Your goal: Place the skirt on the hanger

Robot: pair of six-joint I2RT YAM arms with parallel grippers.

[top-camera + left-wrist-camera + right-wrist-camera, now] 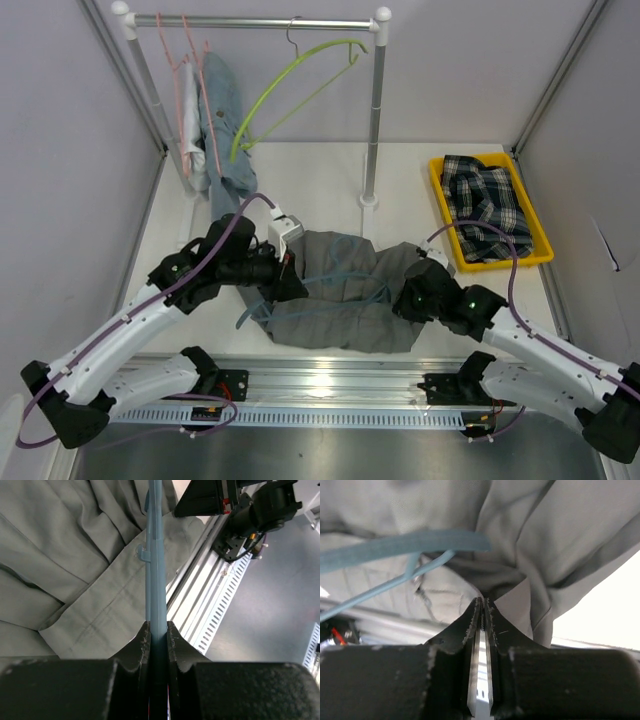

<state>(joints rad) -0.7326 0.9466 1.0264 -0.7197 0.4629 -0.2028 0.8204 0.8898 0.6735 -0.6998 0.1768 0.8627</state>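
The hanger lies over the skirt; my right gripper should swap a bunched fold point(512, 600) for the skirt opening's upper layer.
A grey skirt point(345, 295) lies crumpled on the table between my two arms. A light blue hanger point(335, 282) lies across it. My left gripper point(290, 275) is at the skirt's left edge, shut on the blue hanger's bar point(157, 570), which runs straight out from the jaws over the skirt point(75, 570). My right gripper point(408, 290) is at the skirt's right edge, shut on a fold of the skirt point(520, 555). The hanger point(405, 545) shows in the right wrist view, above the jaws.
A clothes rail point(260, 20) stands at the back with a pink hanger point(185, 90), a denim garment point(225, 120) and a green hanger point(290, 75). A yellow tray point(540, 255) at the right holds a plaid shirt point(485, 195). A metal rail point(330, 375) runs along the near edge.
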